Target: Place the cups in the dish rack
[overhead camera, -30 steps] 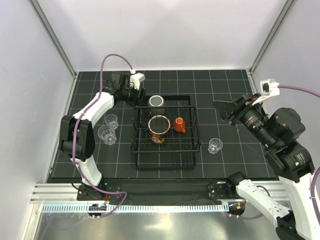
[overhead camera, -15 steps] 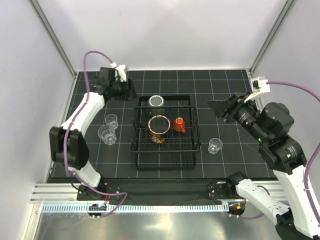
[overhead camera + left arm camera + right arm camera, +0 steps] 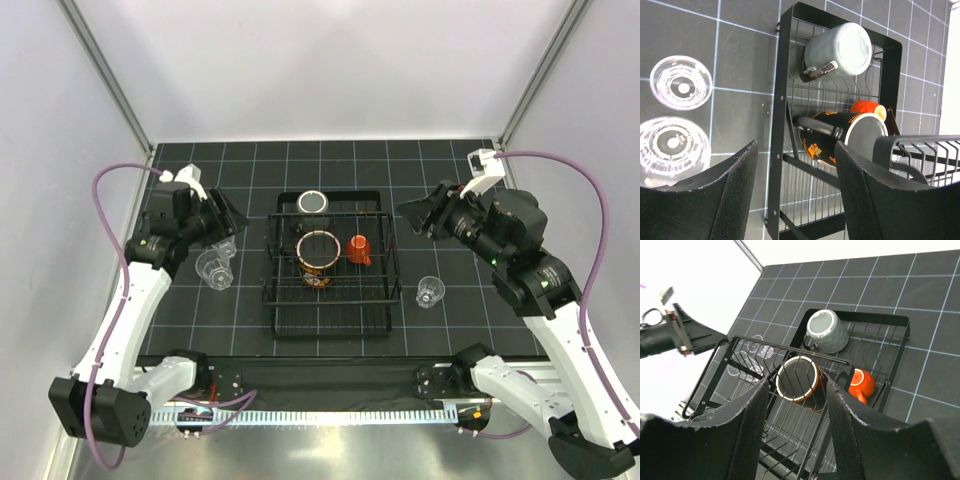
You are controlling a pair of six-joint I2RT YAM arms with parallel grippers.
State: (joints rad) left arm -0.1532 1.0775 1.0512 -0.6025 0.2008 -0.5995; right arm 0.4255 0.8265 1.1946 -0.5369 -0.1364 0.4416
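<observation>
I keep bringing my left gripper's open fingers toward the nearer clear cup's rim (image 3: pixel 213 268), which faces up free of the dish rack, until they straddle the cup's side (image 3: pixel 707 154).
The black wire dish rack (image 3: pixel 330 333) sits mid-mat. Inside it stand the large patterned mug (image 3: pixel 318 257), the small orange cup (image 3: pixel 358 249) and the grey-green cup (image 3: pixel 313 202). One clear cup (image 3: pixel 213 269) stands left of the rack, with a second (image 3: pixel 226 243) partly under my left gripper (image 3: pixel 228 216). A third clear cup (image 3: pixel 430 292) stands right of the rack. My left gripper (image 3: pixel 796 150) hangs open and empty, with the two clear cups (image 3: pixel 681 88) (image 3: pixel 671 145) below and just in front of it. My right gripper (image 3: pixel 796 390) hovers open and empty just right of the rack, beside the orange cup.
The black grid mat (image 3: pixel 460 330) ends at white walls with metal corner posts (image 3: pixel 110 80) (image 3: pixel 540 75). Purple cables (image 3: pixel 120 170) loop from each wrist. The arm bases and a rail (image 3: pixel 330 412) line the near edge.
My left gripper has swung from the rack's back-left corner by the grey-green cup out to the left, over the clear cups. My right arm has shifted left toward the rack.
</observation>
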